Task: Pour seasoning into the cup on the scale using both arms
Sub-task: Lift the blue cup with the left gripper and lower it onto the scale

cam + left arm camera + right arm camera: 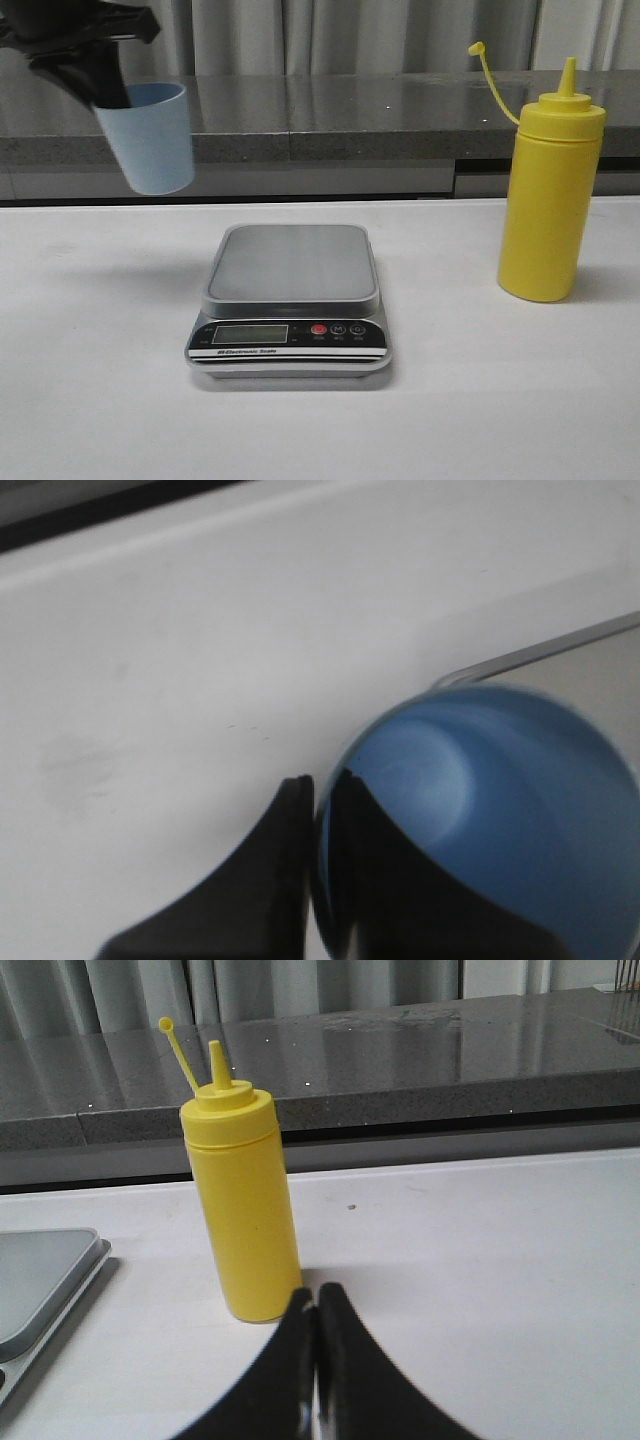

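My left gripper goes on carrying the light blue cup [152, 145] to the scale's plate [296, 262] until the cup's base stands flat, because the cup hangs with its opening up and the plate is clear.
My left gripper [105, 85] is shut on the rim of the light blue cup [150, 138] and holds it in the air, up and to the left of the scale [290, 295]. In the left wrist view one finger is inside the cup [500, 810] and one outside, with the scale's corner [590, 660] just beyond. The yellow seasoning bottle [548, 195] stands upright on the table to the right of the scale, its cap off on its tether. In the right wrist view my right gripper [317, 1300] is shut and empty, well back from the bottle [242, 1210].
The white table [100, 400] carries the scale at the middle. A grey stone ledge [330, 110] and curtains run along the back. The scale's edge shows in the right wrist view [45, 1270].
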You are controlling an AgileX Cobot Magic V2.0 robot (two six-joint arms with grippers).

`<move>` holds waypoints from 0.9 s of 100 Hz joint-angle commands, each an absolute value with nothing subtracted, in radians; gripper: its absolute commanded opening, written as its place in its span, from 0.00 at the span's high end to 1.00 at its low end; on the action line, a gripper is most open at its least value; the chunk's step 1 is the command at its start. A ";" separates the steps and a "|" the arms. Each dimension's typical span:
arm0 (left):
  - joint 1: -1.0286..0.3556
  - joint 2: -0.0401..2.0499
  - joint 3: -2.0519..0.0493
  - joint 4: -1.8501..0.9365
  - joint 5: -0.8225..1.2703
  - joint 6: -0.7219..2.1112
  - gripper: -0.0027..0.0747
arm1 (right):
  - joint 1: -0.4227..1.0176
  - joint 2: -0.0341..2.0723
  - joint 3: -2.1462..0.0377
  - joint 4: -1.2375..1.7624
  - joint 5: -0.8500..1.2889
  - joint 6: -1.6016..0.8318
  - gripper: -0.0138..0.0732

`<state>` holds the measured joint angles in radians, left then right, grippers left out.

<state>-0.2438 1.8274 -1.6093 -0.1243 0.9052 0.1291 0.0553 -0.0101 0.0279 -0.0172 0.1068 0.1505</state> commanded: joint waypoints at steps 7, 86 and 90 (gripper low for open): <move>-0.346 1.768 -1.663 -0.141 0.885 0.146 0.98 | 0.056 -0.033 0.010 -0.014 0.025 0.150 0.92; -0.495 1.888 -1.663 -0.134 0.872 0.192 0.71 | 0.056 -0.033 0.010 -0.014 0.025 0.150 0.92; -0.495 1.888 -1.663 -0.134 0.872 0.192 0.64 | 0.056 -0.033 0.010 -0.014 0.025 0.150 0.92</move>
